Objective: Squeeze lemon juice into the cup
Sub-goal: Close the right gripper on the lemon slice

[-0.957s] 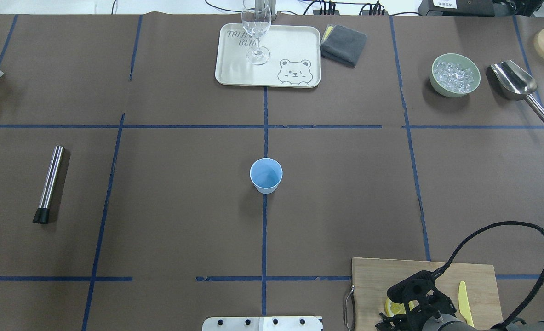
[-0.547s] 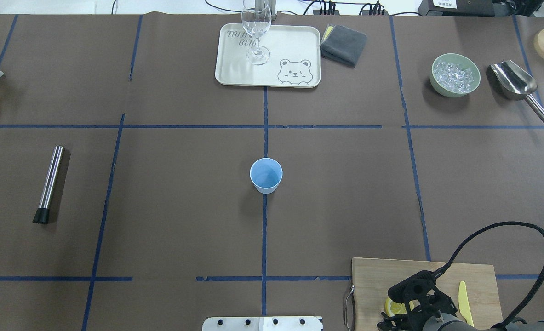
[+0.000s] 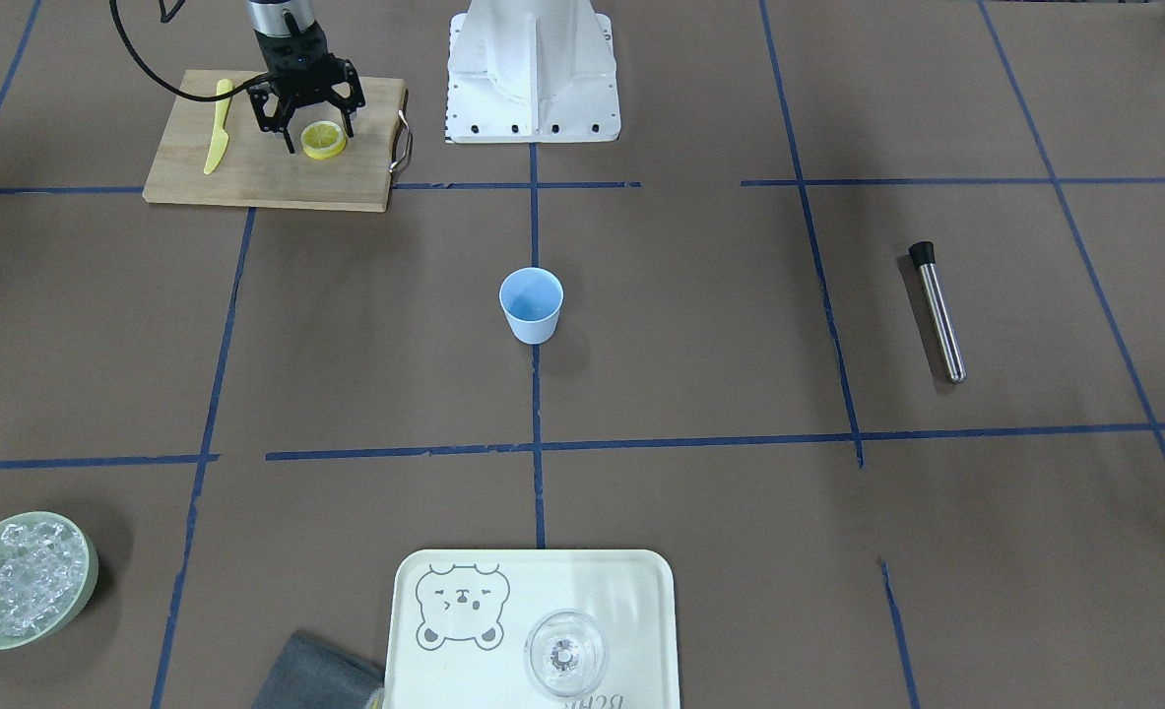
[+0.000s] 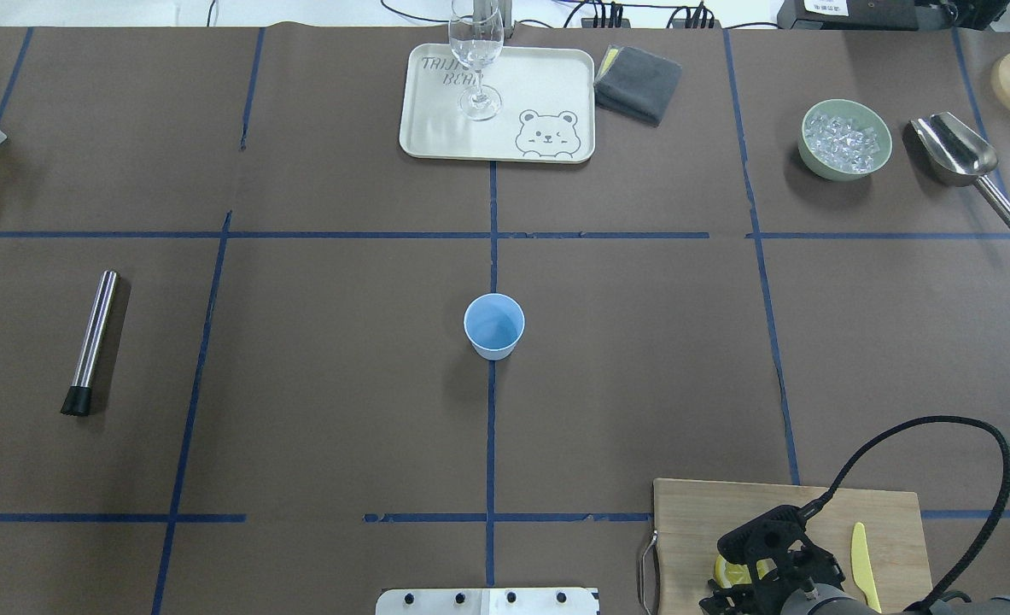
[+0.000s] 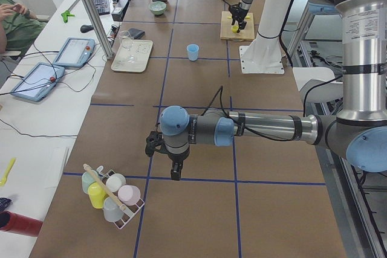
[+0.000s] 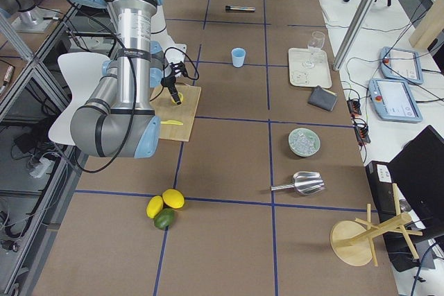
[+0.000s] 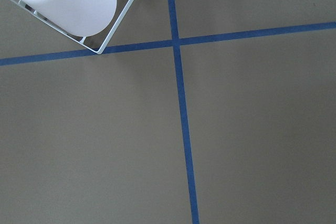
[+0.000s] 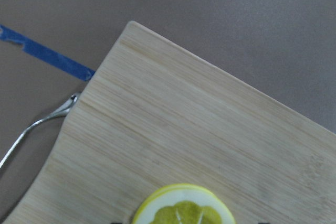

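Note:
An extra yellow rim (image 8: 154,195) sticks out behind the lemon slice (image 3: 324,140), so another slice will stay behind on the cutting board when I lift the top slice.
The lemon slice (image 3: 324,140) lies flat on a wooden cutting board (image 3: 267,179) at the near right of the table. It also shows in the overhead view (image 4: 729,571) and at the bottom of the right wrist view (image 8: 184,209). My right gripper (image 3: 318,136) is open, pointing down, with one finger on each side of the slice and not touching it. The light-blue cup (image 4: 493,325) stands upright at the table's centre, far from both grippers. My left gripper (image 5: 173,166) hangs over bare table at the far left end; I cannot tell whether it is open or shut.
A yellow plastic knife (image 4: 863,564) lies on the board beside the gripper. A tray (image 4: 547,85) with a clear glass (image 4: 476,60), a grey cloth (image 4: 637,83), a bowl of ice (image 4: 846,138) and a scoop (image 4: 957,154) sit at the back. A metal muddler (image 4: 93,342) lies at the left.
My right gripper has barely shifted over the lemon slice and its cable has swayed a little. Nothing else has moved.

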{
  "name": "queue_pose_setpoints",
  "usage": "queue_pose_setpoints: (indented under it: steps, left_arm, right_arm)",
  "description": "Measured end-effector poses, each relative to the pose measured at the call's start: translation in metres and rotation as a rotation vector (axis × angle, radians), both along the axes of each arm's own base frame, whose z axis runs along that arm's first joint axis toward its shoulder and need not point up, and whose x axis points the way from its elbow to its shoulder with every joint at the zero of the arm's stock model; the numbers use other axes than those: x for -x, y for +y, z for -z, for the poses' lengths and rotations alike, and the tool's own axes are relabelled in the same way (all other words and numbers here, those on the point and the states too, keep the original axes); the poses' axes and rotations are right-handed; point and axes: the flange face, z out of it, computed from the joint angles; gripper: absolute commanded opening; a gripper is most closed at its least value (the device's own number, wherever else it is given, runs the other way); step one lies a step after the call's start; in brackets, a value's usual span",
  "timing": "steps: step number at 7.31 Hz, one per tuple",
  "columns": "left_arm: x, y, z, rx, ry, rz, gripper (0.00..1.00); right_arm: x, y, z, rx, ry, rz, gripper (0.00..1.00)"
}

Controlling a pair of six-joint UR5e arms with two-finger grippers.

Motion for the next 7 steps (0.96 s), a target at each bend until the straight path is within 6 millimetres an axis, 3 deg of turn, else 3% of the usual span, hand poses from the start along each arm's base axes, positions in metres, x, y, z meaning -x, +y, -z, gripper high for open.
queue_pose_setpoints:
  steps: [1, 2, 7]
  left_arm:
    - [0.0, 0.0, -0.0002, 0.001, 0.0, 0.0, 1.0]
    - [0.0, 0.0, -0.0003, 0.001, 0.0, 0.0, 1.0]
    - [0.0, 0.0, -0.0003, 0.001, 0.0, 0.0, 1.0]
  right_arm:
    - [0.0003, -0.0004, 0.0008, 0.002, -0.003, -0.002, 0.18]
    - [-0.0007, -0.0019, 0.0009, 0.002, -0.002, -0.006, 0.0]
    - [-0.0088, -0.0089, 0.0089, 0.001, -0.017, -0.021, 0.0]
